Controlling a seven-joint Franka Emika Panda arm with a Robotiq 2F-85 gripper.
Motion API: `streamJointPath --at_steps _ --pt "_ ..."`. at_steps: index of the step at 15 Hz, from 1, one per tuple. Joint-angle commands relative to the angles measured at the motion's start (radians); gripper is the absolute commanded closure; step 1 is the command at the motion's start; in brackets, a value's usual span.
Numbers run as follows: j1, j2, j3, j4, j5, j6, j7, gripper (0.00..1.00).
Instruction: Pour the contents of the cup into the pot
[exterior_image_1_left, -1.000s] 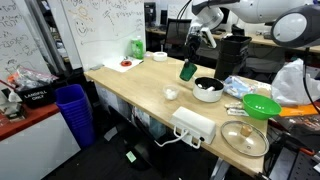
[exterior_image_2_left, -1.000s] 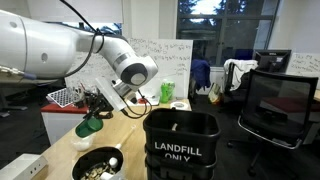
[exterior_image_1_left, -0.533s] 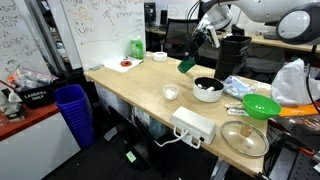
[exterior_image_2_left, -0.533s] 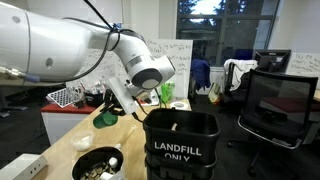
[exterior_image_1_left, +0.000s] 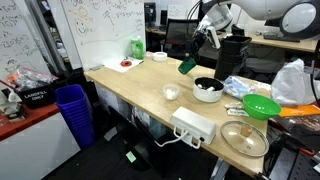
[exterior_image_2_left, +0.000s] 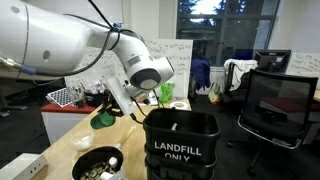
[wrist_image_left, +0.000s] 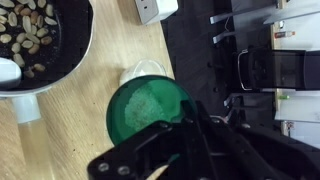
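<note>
I should bring the tilted cup (exterior_image_1_left: 186, 66) back over the pot's dark inside (exterior_image_1_left: 208, 85) before I tip it further, because the cup is hanging over the table beside the pot.
My gripper (exterior_image_1_left: 196, 52) is shut on the dark green cup (exterior_image_1_left: 187, 66) and holds it tilted in the air above the table. The cup also shows in an exterior view (exterior_image_2_left: 104, 119) and in the wrist view (wrist_image_left: 148, 113), where I look into its mouth and there are white grains inside. The low white pot (exterior_image_1_left: 208, 89) stands on the table below and beside the cup. Its dark inside holds nuts and a white scoop, seen in the wrist view (wrist_image_left: 40, 45) and in an exterior view (exterior_image_2_left: 98, 164).
A small white bowl (exterior_image_1_left: 171, 93) sits to the left of the pot. A bright green bowl (exterior_image_1_left: 262, 105), a round glass lid (exterior_image_1_left: 244, 137) and a white power strip (exterior_image_1_left: 193, 125) lie along the table. A black landfill bin (exterior_image_2_left: 182, 145) stands next to the table.
The cup rose and tilted further between one second ago and half a second ago. Since then it has barely moved.
</note>
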Motion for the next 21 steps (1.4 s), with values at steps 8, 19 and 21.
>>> streamJointPath --at_steps 8,19,21 --pt "-0.005 -0.061 -0.009 -0.101 0.023 0.155 -0.015 0.99" --pt "-0.008 -0.335 -0.03 -0.545 0.003 0.3 -0.075 0.99" --pt "-0.01 -0.385 -0.018 -0.655 -0.012 0.206 -0.119 0.99"
